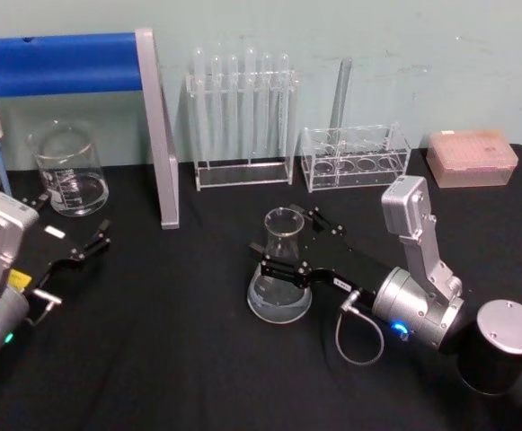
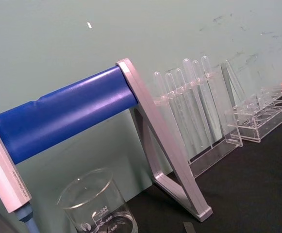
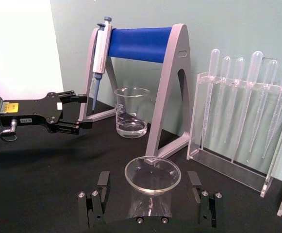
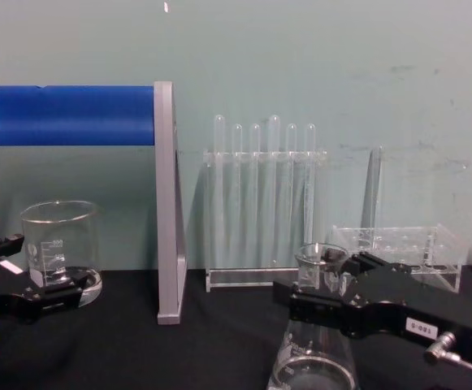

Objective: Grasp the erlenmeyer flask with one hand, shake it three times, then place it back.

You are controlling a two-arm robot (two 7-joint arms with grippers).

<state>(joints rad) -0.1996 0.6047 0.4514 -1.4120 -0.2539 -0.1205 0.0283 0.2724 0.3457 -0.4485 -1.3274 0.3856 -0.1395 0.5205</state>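
My gripper will shake the erlenmeyer flask (image 4: 315, 337), and the clear liquid (image 4: 313, 374) will shift and stay down in the flask's wide base, because it lies low there.
The erlenmeyer flask (image 1: 278, 298) stands upright on the black table, right of centre, with a little clear liquid in its wide base. My right gripper (image 1: 287, 241), the hand, straddles its neck with the jaws open, one finger on each side. The right wrist view shows a gap between the flask's rim (image 3: 153, 174) and each finger (image 3: 103, 180). From the chest, the flask (image 4: 313, 361) rises between the fingers of the right gripper (image 4: 313, 280). My left gripper (image 1: 72, 218) rests open at the far left, beside the beaker, with nothing in it.
A glass beaker (image 1: 67, 171) sits back left under a blue-barred pipette stand (image 1: 63, 63) with a pipette (image 3: 101, 48) hanging on it. A rack of test tubes (image 1: 243, 117), a low clear rack (image 1: 355, 157) and a pink tip box (image 1: 472, 157) line the back.
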